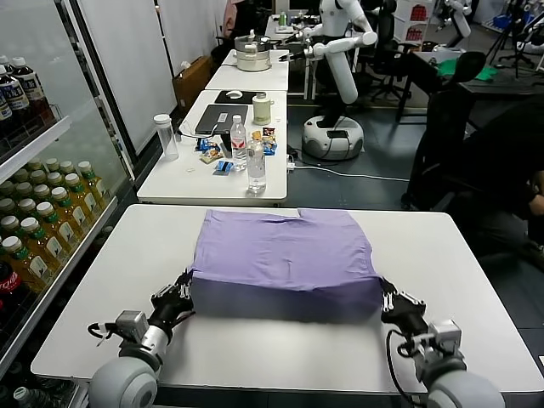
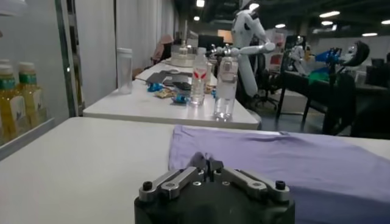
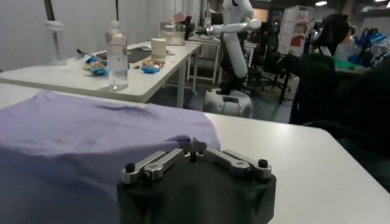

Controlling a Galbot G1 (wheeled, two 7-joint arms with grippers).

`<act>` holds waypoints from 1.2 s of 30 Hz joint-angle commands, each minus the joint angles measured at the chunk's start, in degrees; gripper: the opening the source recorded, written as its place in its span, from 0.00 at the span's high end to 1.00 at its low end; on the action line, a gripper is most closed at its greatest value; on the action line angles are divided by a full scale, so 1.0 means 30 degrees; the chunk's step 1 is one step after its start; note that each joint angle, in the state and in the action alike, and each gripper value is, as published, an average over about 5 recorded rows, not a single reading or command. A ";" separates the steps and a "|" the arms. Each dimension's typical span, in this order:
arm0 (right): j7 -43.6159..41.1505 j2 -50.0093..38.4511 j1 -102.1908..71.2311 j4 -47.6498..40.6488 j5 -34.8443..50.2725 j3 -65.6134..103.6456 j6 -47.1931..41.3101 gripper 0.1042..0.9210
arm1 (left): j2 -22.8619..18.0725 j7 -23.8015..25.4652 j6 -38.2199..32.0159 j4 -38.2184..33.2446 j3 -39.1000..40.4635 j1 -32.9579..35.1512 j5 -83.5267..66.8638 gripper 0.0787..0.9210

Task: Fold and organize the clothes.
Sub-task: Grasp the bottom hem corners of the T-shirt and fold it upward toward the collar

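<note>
Next, my grippers should lower the T-shirt's near edge, retake its corners and pull the T-shirt closer before folding, because the T-shirt's far edge lies along the table's far edge.
The lavender-purple T-shirt lies on the white table, folded into a rough rectangle. Its near edge is lifted off the table and hangs as a darker band between my two grippers. My left gripper is shut on the shirt's near left corner. My right gripper is shut on its near right corner. In the left wrist view the jaws meet on the fabric. In the right wrist view the jaws meet on the fabric. No printed pattern shows.
A second white table stands behind, with water bottles, a clear tumbler, snacks and a laptop. A shelf of drink bottles runs along the left. A white robot and dark chairs stand farther back and right.
</note>
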 commanded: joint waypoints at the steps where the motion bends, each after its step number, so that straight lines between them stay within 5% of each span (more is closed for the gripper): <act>1: 0.0005 -0.0413 0.3152 -0.2372 0.0025 -0.1401 -0.0092 0.99 | 0.0039 -0.0050 -0.0184 0.3647 0.1480 -0.3135 0.0888 0.95; 11: -0.0337 -0.0017 0.3456 -0.3386 -0.1325 -0.2055 -0.0047 0.98 | -0.0533 -0.0149 -0.0200 0.4722 0.2132 -0.3868 0.1451 0.95; 15: -0.0550 0.0191 0.3378 -0.3612 -0.1882 -0.2241 -0.0188 0.88 | -0.0700 -0.0187 -0.0226 0.4878 0.2147 -0.3943 0.1443 0.91; 36: -0.0962 0.0044 -0.0823 -0.1876 -0.0660 0.1883 -0.0811 0.16 | -0.1090 -0.0507 -0.0250 0.4209 0.1431 -0.2665 0.1324 0.21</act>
